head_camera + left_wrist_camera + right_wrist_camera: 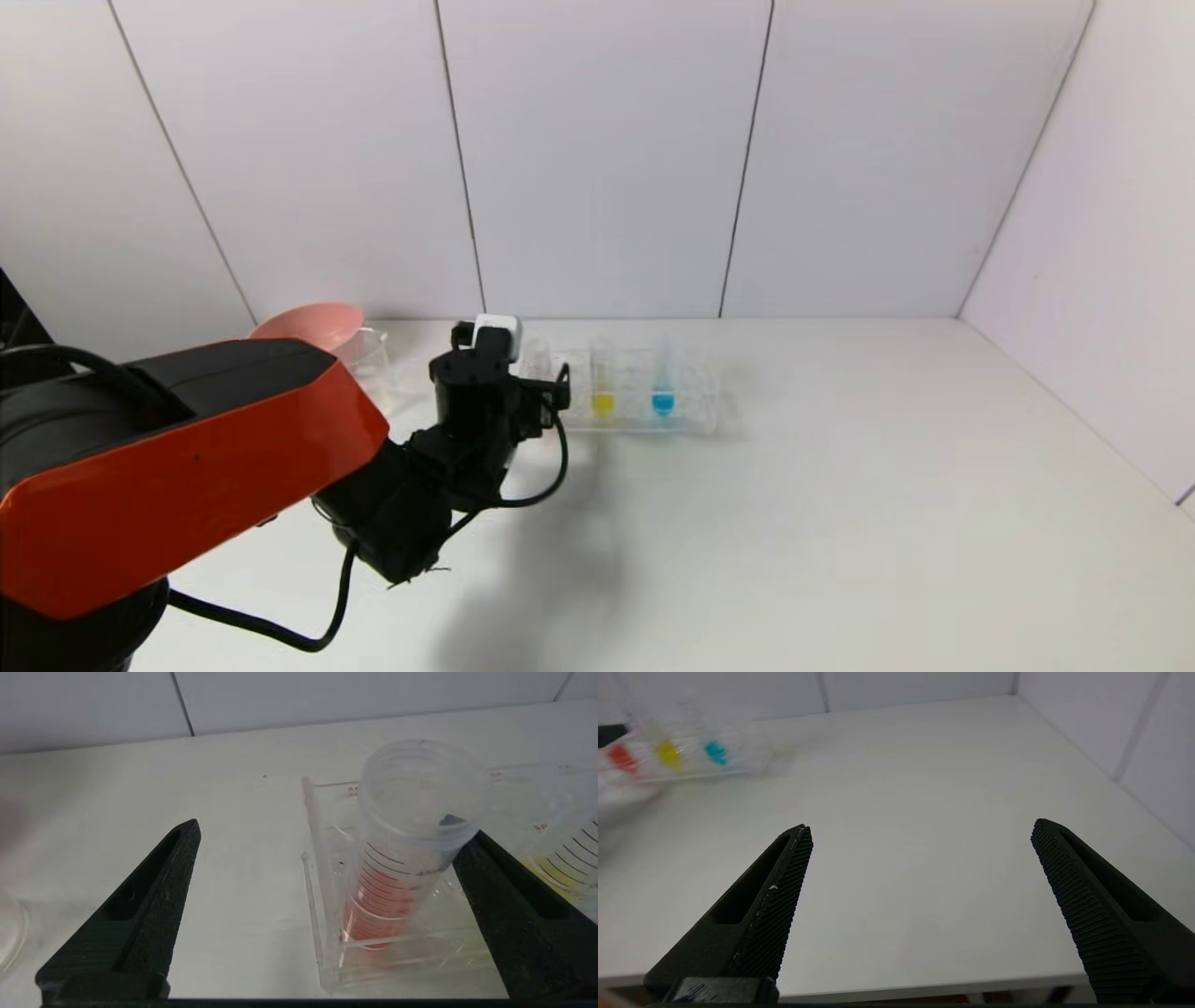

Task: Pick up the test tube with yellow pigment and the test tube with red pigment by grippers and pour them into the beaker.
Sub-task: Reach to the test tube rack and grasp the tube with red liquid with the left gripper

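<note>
The red pigment (376, 913) is low in the uncapped test tube (423, 792), so it will flow out freely and make a shallow layer when I pour.
The test tube with red pigment (397, 877) stands upright in the end slot of a clear rack (327, 952). My left gripper (327, 828) is open around it, and the tube sits close against one finger (509, 905), far from the other. The test tube with yellow pigment (603, 401) stands two slots along and also shows in the left wrist view (570, 872). In the head view my left gripper (551, 392) is at the rack's left end. The beaker (372, 362) stands to its left. My right gripper (922, 826) hangs open and empty over bare table.
A tube with blue liquid (663, 401) stands in the rack (691, 411) right of the yellow one. A pink bowl (308, 327) sits behind the beaker near the back wall. White walls close the table at the back and right.
</note>
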Motion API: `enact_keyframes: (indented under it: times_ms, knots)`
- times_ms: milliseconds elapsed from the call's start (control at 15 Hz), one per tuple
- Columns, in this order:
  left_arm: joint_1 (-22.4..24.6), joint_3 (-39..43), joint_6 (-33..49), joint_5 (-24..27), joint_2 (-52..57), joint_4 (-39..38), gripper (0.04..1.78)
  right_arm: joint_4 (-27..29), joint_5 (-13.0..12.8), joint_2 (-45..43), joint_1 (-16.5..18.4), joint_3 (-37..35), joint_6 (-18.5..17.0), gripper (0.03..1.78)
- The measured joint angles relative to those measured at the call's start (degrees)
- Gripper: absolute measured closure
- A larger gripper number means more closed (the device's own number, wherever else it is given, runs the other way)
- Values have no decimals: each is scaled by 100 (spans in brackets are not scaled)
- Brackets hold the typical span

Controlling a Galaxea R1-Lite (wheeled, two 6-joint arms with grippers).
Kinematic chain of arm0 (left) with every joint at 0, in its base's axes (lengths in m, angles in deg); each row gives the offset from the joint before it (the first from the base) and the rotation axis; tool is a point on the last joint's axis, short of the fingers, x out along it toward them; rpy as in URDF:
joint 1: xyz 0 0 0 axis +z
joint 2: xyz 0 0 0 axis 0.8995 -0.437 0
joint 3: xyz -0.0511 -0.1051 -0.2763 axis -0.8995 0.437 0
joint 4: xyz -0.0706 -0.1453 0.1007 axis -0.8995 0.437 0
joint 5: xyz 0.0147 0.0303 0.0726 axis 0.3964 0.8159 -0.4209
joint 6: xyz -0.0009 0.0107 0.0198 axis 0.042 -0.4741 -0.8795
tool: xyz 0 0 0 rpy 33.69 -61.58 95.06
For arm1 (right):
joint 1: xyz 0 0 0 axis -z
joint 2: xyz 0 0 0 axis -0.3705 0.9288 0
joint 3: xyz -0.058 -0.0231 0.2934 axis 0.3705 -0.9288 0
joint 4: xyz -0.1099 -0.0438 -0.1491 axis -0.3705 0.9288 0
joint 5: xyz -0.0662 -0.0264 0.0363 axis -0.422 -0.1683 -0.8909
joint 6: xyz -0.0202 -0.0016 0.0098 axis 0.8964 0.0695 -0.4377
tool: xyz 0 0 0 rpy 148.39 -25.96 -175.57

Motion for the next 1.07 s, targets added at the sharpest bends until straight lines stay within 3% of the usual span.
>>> enact_keyframes:
  times_ms: [333,1067]
  knots:
    - [-26,547,17,218,252,-535,4,0,7,0,2,2,0,10]
    - [-76,-105,-17,149,-83,-571,4,-2,9,0,-2,2,2,10]
